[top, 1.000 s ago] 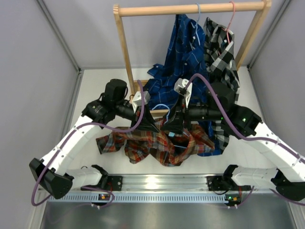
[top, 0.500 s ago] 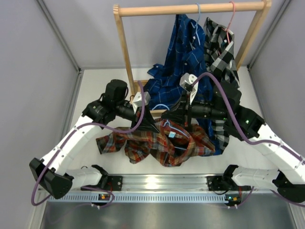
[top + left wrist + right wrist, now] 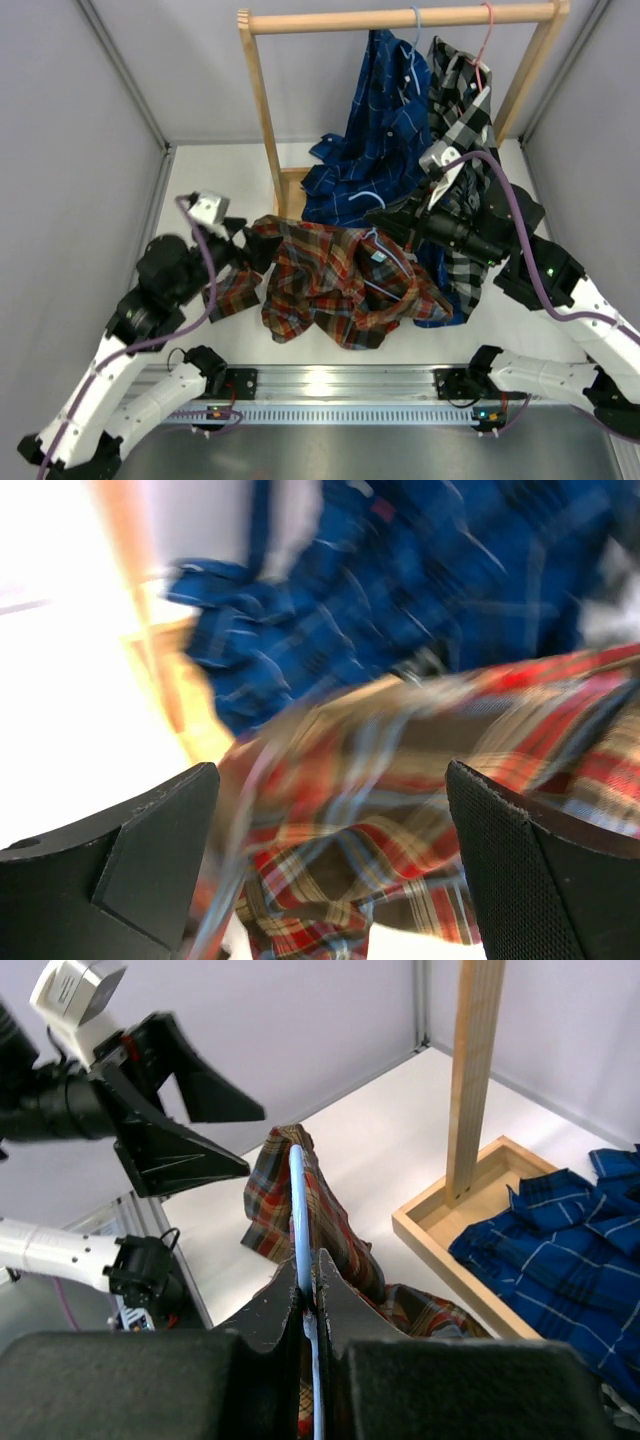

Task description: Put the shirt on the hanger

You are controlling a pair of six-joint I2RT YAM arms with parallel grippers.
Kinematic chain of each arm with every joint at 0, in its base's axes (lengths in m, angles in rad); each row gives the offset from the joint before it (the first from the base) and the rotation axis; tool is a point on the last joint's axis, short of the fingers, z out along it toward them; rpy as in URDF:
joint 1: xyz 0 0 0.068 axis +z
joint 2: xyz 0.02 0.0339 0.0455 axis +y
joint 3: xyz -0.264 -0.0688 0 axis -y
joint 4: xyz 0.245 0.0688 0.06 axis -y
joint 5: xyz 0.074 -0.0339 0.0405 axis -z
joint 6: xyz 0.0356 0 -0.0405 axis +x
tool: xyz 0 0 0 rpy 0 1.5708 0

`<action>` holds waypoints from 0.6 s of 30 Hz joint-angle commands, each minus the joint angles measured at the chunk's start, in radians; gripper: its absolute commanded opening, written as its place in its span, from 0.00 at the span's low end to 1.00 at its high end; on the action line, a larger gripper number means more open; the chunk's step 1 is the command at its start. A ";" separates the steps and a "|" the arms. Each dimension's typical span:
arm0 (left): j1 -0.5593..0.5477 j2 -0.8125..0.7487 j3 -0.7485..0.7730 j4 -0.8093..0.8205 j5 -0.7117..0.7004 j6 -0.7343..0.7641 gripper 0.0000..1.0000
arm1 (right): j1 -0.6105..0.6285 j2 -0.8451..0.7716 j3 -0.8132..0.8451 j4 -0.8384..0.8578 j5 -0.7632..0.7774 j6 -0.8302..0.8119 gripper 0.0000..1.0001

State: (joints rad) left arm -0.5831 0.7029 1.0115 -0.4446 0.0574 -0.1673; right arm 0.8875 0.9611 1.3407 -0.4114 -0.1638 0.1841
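Note:
The robot's left gripper should pinch the shirt's covered shoulder (image 3: 333, 241) before the right gripper takes hold of the shirt's other side, because the right gripper is still holding the hanger (image 3: 408, 273) by its hook and has to let go of it first.
The red-orange plaid shirt (image 3: 325, 285) lies bunched on the white table, with one part draped over the end of the light-blue wire hanger (image 3: 297, 1210). My right gripper (image 3: 310, 1295) is shut on that wire and holds it up over the shirt, seen from above at the right gripper (image 3: 388, 225). The hanger (image 3: 395, 258) runs into the shirt's folds, which hide most of it. My left gripper (image 3: 330, 820) is open and holds nothing. It stands just left of the shirt (image 3: 420, 810), and from above the left gripper (image 3: 243, 252) is at the shirt's left edge.
A wooden rack (image 3: 258, 110) with a base tray (image 3: 293, 180) stands at the back. A navy plaid shirt (image 3: 375, 130) and a black-and-white plaid shirt (image 3: 460, 110) hang from it, the latter on a pink hanger (image 3: 485, 40). Grey walls close in both sides.
The left gripper has opened, let go of the shirt and drawn back to the left. The right gripper has shut on the hanger and moved back and right with it.

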 commanded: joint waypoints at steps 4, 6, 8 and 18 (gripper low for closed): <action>-0.001 -0.160 -0.284 0.237 -0.309 -0.173 0.98 | 0.005 -0.018 0.078 0.033 0.049 0.000 0.00; -0.001 -0.128 -0.306 0.257 -0.359 -0.187 0.98 | 0.005 -0.015 0.098 0.020 0.049 -0.006 0.00; -0.001 -0.082 -0.304 0.257 -0.364 -0.201 0.96 | 0.005 -0.015 0.120 -0.001 0.055 -0.014 0.00; 0.018 0.148 -0.216 0.209 -0.761 -0.267 0.00 | 0.005 -0.087 0.089 -0.010 0.107 -0.026 0.00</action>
State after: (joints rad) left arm -0.5816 0.7746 0.7071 -0.2256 -0.4763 -0.3832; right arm 0.8875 0.9302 1.4147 -0.4625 -0.1055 0.1707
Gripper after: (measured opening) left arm 0.011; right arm 0.014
